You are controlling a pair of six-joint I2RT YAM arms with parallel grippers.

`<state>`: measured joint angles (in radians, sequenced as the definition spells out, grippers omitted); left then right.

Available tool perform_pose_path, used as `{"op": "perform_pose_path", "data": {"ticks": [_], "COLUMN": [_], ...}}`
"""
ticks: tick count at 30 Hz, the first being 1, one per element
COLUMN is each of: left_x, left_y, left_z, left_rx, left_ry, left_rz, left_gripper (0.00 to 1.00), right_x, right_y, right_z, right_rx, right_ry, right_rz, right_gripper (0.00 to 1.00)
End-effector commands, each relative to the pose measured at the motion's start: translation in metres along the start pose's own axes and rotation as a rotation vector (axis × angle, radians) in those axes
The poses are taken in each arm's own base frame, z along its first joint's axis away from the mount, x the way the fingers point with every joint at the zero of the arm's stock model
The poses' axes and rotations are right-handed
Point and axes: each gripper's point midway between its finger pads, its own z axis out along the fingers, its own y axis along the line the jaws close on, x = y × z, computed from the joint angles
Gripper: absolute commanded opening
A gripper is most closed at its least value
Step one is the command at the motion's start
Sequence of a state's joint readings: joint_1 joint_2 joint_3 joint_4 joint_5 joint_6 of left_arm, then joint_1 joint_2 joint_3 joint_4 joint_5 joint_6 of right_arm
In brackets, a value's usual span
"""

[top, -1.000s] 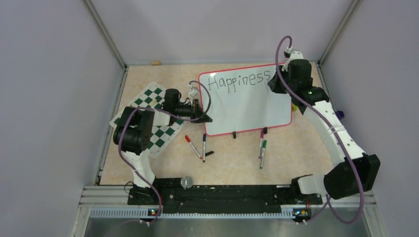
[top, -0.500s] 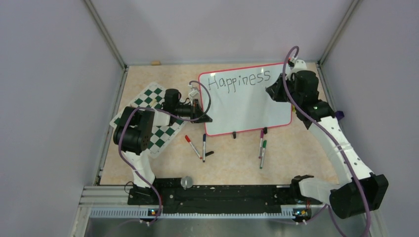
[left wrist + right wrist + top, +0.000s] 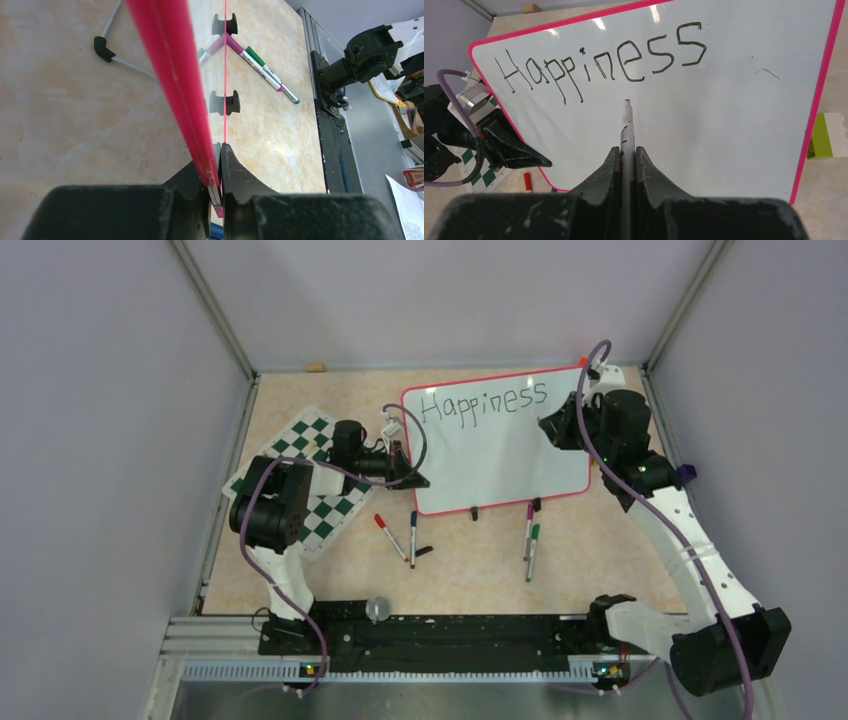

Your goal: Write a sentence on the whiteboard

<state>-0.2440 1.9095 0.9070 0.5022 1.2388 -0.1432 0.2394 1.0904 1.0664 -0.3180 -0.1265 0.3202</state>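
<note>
The word "Happiness" point(image 3: 484, 401) fills most of the top row of the whiteboard, so my right gripper should move the marker back and begin the next word under its middle point(image 3: 488, 431).
The whiteboard point(image 3: 500, 455) lies at the back middle, white with a red frame point(image 3: 170, 65), and carries the black word "Happiness" point(image 3: 599, 62) along its top. My left gripper point(image 3: 412, 478) is shut on the board's left edge; in the left wrist view its fingers point(image 3: 235, 175) pinch the red frame. My right gripper point(image 3: 550, 425) hovers over the board's right part, shut on a grey marker point(image 3: 626, 130) whose tip points at bare board below the word.
A green-and-white chess mat point(image 3: 310, 475) lies left under my left arm. Loose markers lie in front of the board: red point(image 3: 390, 536), blue point(image 3: 413, 538), purple point(image 3: 528, 530) and green point(image 3: 532, 550). A yellow-green block point(image 3: 824, 135) sits right of the board.
My right arm has swung toward the near side and right, carrying the marker up and away from the board's top right corner. The left gripper and the board have not moved.
</note>
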Motion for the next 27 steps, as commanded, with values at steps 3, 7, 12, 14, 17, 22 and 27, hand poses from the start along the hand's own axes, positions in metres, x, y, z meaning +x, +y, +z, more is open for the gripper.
{"op": "perform_pose_path", "data": {"ticks": [3,7,12,14,17,22,27], "left_x": [0.031,0.031,0.031,0.031,0.032,0.032,0.034], "left_y": [0.003,0.003,0.003,0.004,0.005,0.007,0.009], "left_z": [0.006,0.006,0.006,0.006,0.005,0.005,0.006], "left_rx": [0.009,0.01,0.008,-0.001,-0.012,-0.024,-0.036], "left_ry": [0.06,0.062,0.062,0.062,0.062,0.065,0.074], "left_rz": [-0.009,-0.013,-0.014,-0.016,-0.018,-0.028,-0.058], "left_gripper": [0.0,0.0,0.0,0.0,0.0,0.0,0.0], "right_x": [-0.009,0.0,0.021,0.026,0.032,0.039,0.035], "right_y": [0.025,0.05,0.092,0.106,0.123,0.132,0.104], "right_z": [0.003,0.011,0.024,0.03,0.038,0.049,0.045], "right_rx": [-0.009,0.015,0.005,-0.003,-0.016,-0.001,0.144], "right_ry": [-0.039,-0.015,0.025,0.033,0.036,0.051,0.03], "right_rz": [-0.06,-0.137,-0.236,-0.262,-0.291,-0.318,-0.335], "right_gripper": [0.0,0.0,0.0,0.0,0.0,0.0,0.0]}}
